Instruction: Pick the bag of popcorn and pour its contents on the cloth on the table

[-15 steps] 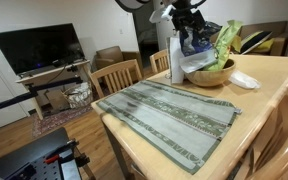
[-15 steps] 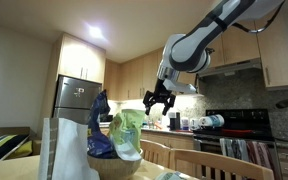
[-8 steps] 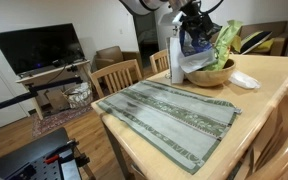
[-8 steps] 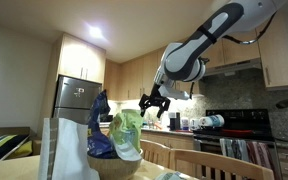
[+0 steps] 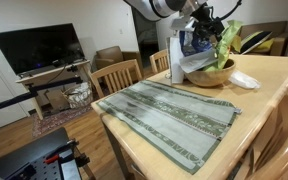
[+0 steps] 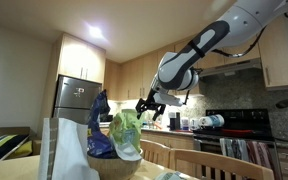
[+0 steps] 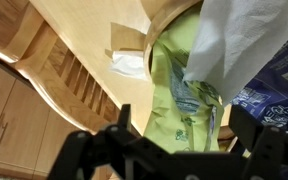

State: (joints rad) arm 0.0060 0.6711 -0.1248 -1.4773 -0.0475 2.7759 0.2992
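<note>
The lime-green bag (image 5: 223, 52) stands above the wooden bowl, in line with my open fingers, so my gripper should go on to the bag's top (image 5: 231, 30) before it closes there.
The lime-green bag of popcorn (image 5: 227, 40) stands upright in a wooden bowl (image 5: 212, 75) at the far end of the table (image 5: 269, 95). It also shows in an exterior view (image 6: 127, 130) and in the wrist view (image 7: 179, 110). My gripper (image 5: 206, 17) is open and empty, hovering just above and beside the bag's top; it also shows in an exterior view (image 6: 150, 108). In the wrist view the open jaws (image 7: 179, 130) frame the bag. The grey-green striped cloth (image 5: 167, 112) lies flat on the table nearer the camera. The popcorn pieces are hidden inside the bag.
A blue-and-white bag (image 5: 194, 42) and white paper (image 5: 180, 60) share the bowl. A white napkin (image 5: 245, 80) lies beside it. Wooden chairs (image 5: 117, 76) stand round the table. A TV (image 5: 39, 47) stands on the far side of the room.
My gripper has moved down and sideways toward the top of the green bag. The bag, bowl and cloth have not moved.
</note>
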